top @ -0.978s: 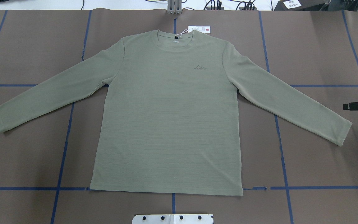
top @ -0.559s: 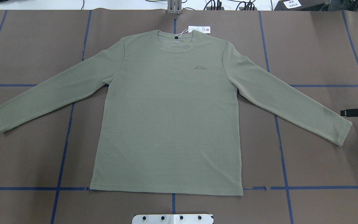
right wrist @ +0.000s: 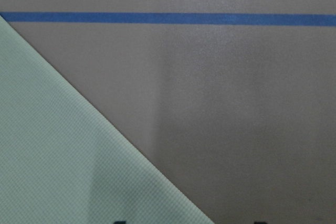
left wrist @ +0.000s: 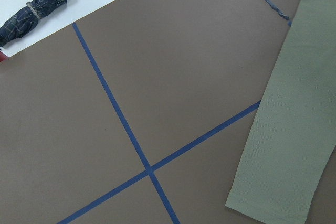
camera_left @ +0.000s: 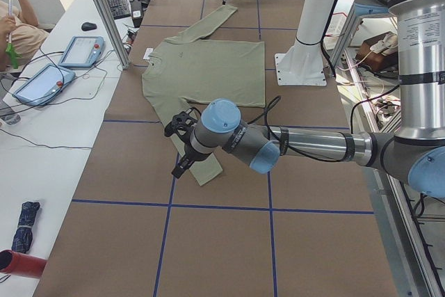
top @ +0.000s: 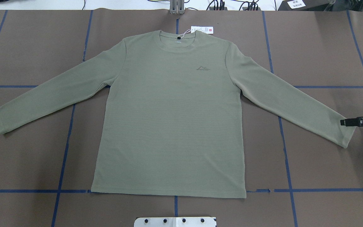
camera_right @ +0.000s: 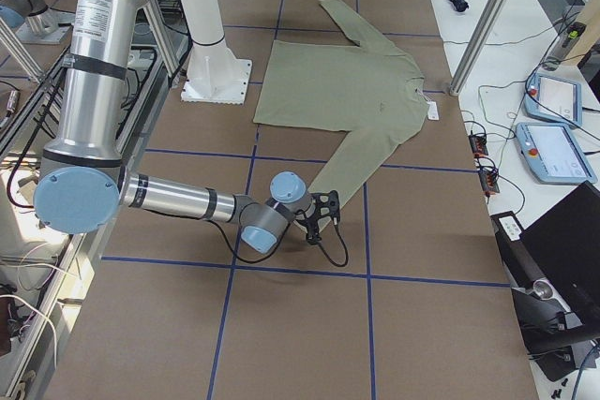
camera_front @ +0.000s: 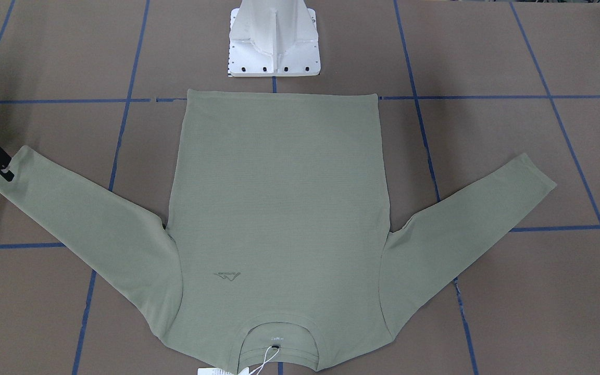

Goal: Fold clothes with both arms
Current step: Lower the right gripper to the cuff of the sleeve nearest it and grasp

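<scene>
The sleeve is about as long as the chest's width (camera_front: pixel 280 270). The cuff (camera_front: pixel 8 165) should almost get to the opposite shoulder seam when I fold the sleeve across.
The clothes, one olive-green long-sleeved shirt (top: pixel 169 119), lie flat and face up, sleeves spread, collar at the far side with a white hang tag (top: pixel 202 29). My right gripper (top: pixel 342 122) is open at the right sleeve's cuff (top: pixel 348 135), its tips just over the cuff's edge; it also shows in the front-facing view (camera_front: pixel 0 162). The left gripper (camera_left: pixel 179 151) shows only in the exterior left view, hovering by the left cuff (camera_left: pixel 207 172); I cannot tell if it is open or shut. Its wrist view shows that cuff (left wrist: pixel 268 198) lying flat.
The white pedestal base (camera_front: pixel 274 47) stands just behind the shirt's hem. Blue tape lines (top: pixel 65 151) cross the brown table cover. A side desk holds tablets (camera_left: pixel 82 50) and a folded umbrella (left wrist: pixel 34 11). A person sits at the desk's far end.
The right gripper has moved toward the robot's side and inward, from beside the right sleeve to over the cuff's edge. The shirt has not moved.
</scene>
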Controlling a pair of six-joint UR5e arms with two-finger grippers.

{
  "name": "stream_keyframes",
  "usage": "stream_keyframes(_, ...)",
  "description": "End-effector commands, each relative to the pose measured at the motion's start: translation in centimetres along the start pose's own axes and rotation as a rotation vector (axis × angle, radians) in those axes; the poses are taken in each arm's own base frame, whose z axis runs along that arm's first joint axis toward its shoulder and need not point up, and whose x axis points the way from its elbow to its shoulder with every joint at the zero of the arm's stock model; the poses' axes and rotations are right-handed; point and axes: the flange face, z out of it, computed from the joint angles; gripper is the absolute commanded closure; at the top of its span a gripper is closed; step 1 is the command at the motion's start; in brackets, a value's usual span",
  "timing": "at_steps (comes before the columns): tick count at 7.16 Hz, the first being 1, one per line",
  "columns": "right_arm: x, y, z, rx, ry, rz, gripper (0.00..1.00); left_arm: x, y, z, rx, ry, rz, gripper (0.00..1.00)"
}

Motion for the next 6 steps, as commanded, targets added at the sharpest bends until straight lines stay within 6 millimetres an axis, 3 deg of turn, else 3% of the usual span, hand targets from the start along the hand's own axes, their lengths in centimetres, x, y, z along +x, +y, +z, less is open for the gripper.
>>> stream_keyframes(1, -0.02, 0.32, 0.49, -0.001, 0.012, -0.006, 0.18, -0.01, 0.02, 0.09, -0.002, 0.000, 0.000, 0.00)
stream_keyframes(2, -0.11, 0.39, 0.55, -0.002, 0.010, -0.008, 0.18, 0.01, 0.02, 0.09, -0.002, 0.001, 0.000, 0.00)
stream_keyframes(3, -0.13, 0.43, 0.49, -0.003, 0.008, -0.009, 0.24, 0.01, 0.02, 0.09, -0.002, 0.001, 0.000, 0.00)
stream_keyframes(4, -0.22, 0.41, 0.44, -0.002, 0.005, -0.009, 0.52, 0.01, 0.02, 0.09, -0.002, 0.001, 0.000, 0.00)
stream_keyframes(5, -0.43, 0.26, 0.26, 0.002, 0.001, -0.009, 0.68, 0.01, 0.02, 0.09, -0.002, 0.001, 0.000, 0.00)
stream_keyframes(6, -0.50, 0.23, 0.23, 0.003, 0.000, -0.010, 0.68, 0.01, 0.02, 0.09, -0.002, 0.001, 0.000, 0.00)
